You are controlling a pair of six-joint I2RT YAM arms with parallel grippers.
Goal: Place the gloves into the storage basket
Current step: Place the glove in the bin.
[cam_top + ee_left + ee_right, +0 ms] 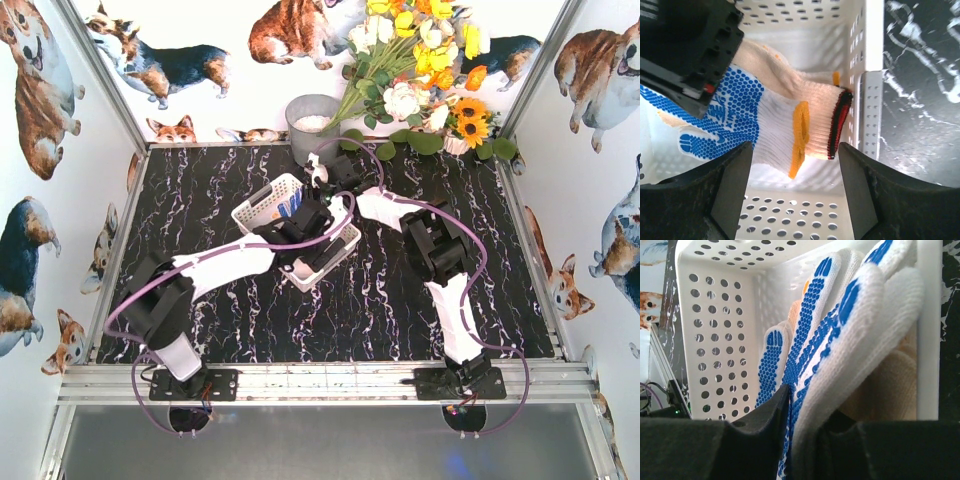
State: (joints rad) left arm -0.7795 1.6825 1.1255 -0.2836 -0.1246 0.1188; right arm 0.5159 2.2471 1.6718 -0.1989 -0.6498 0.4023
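My right gripper is holding the blue-dotted glove, which stands creased with its fingers raised [860, 305] beside the basket's rim. Next, my right gripper opens and smooths the palm [742, 107] flat.
The white storage basket [256, 210] stands mid-table with both arms over it. My right gripper [807, 405] is shut on the blue-dotted glove [840, 315] and holds it inside the basket [715, 340]. In the left wrist view this glove [735, 110] lies over a cream glove with red-and-black cuff trim [822, 117], and the right gripper [695, 55] shows at upper left. My left gripper [795, 172] is open and empty just above the blue-dotted glove's orange-trimmed cuff [801, 125], over the basket's solid floor [805, 220]. From above, the left gripper [305, 235] and right gripper [318, 188] hide most of the gloves.
A grey round metal bucket [312, 125] stands at the back behind the basket. A bunch of flowers [420, 70] fills the back right corner. Corgi-printed walls close in the left, right and back sides. An aluminium rail [320, 380] runs along the near edge.
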